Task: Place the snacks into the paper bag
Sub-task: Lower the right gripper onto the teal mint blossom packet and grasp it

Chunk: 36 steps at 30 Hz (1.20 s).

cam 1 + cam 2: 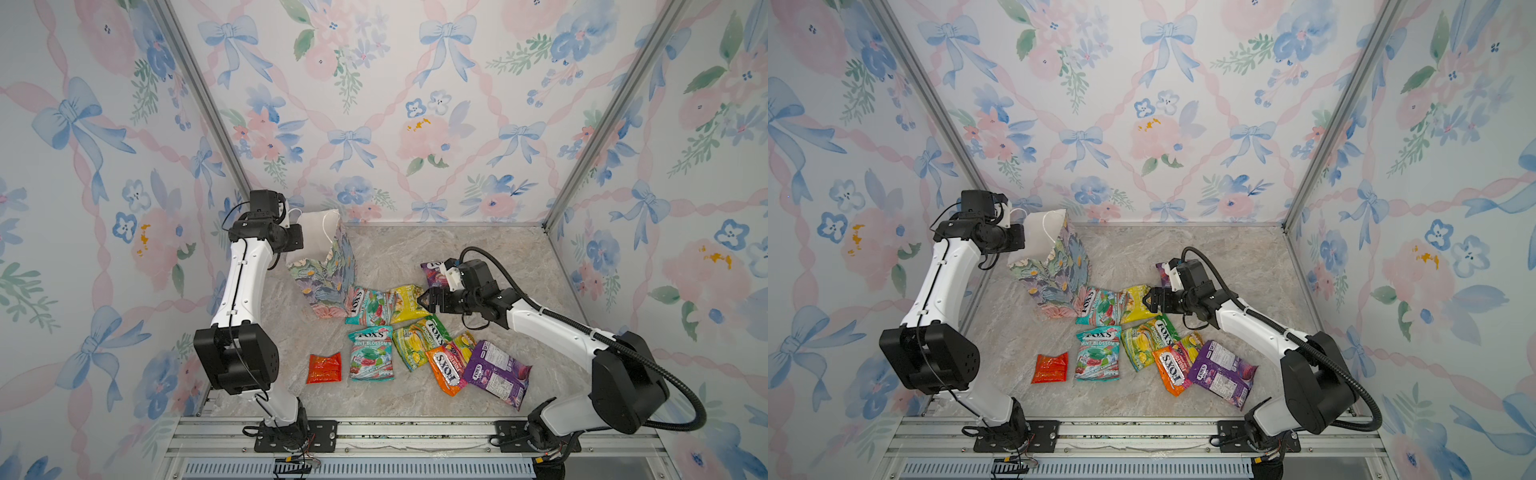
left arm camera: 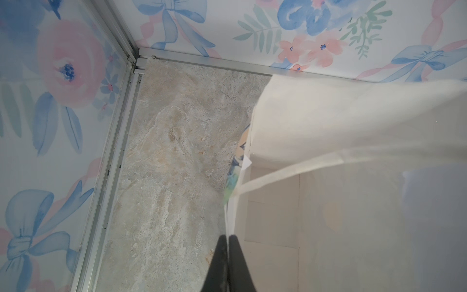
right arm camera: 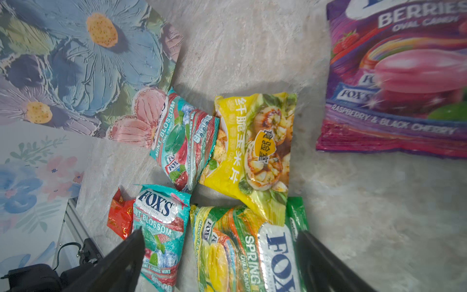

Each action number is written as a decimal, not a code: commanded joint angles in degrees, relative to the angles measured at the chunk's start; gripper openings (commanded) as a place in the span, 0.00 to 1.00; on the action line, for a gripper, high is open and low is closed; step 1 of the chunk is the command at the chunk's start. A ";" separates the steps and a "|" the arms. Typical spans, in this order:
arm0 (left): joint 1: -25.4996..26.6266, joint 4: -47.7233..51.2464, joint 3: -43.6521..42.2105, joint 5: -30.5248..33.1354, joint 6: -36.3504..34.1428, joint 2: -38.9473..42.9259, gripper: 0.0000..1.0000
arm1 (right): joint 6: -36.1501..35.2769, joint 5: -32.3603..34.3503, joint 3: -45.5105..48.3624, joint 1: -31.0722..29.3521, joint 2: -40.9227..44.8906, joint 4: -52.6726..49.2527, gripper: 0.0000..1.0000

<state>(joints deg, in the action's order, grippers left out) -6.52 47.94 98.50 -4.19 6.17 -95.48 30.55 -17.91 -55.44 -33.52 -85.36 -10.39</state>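
The front teal packet (image 1: 372,357) has film full of wrinkles and a thin top edge (image 1: 372,329). It will therefore crease and hang narrower when I pick it up.
The flower-printed paper bag (image 1: 328,274) (image 1: 1054,266) stands upright at the back left. My left gripper (image 2: 228,237) is shut on its left rim, white inside (image 2: 328,126) showing beside the jaws. Several snacks lie right of and in front of the bag: two teal packets (image 1: 368,309) (image 1: 370,353), a yellow one (image 1: 405,305), a green Spring packet (image 3: 247,247), an orange one (image 1: 446,370), two purple ones (image 1: 496,372) (image 3: 396,75) and a small red-orange one (image 1: 324,368). My right gripper (image 1: 422,300) (image 3: 220,233) hovers open above the yellow and green packets, holding nothing.
Flowered walls with metal corner posts (image 1: 582,166) close in the marble floor (image 1: 478,249) on three sides. An aluminium rail (image 1: 415,432) with both arm bases runs along the front edge. The left arm's elbow (image 1: 237,357) stands left of the red-orange packet.
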 commanded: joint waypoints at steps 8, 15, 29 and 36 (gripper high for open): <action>-0.19 0.76 -0.29 -1.81 1.16 -0.36 0.00 | 7.14 -1.84 -0.48 -10.10 -2.68 1.91 0.86; -0.19 0.55 -1.36 -1.94 1.34 0.38 0.00 | 10.38 -3.13 -0.28 -15.47 -7.63 4.18 0.79; -0.16 -0.04 -2.60 -3.54 2.39 1.58 0.00 | 14.27 -8.13 -3.74 -17.03 -18.62 6.74 0.74; -0.23 0.00 -2.21 -4.25 2.54 2.04 0.00 | 16.30 -10.74 -5.01 -17.06 -21.98 9.41 0.72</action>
<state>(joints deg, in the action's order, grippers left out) -6.52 46.46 96.90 -7.16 7.75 -94.76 45.41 -27.24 -58.85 -50.04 -105.56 -2.07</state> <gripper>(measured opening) 0.048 0.727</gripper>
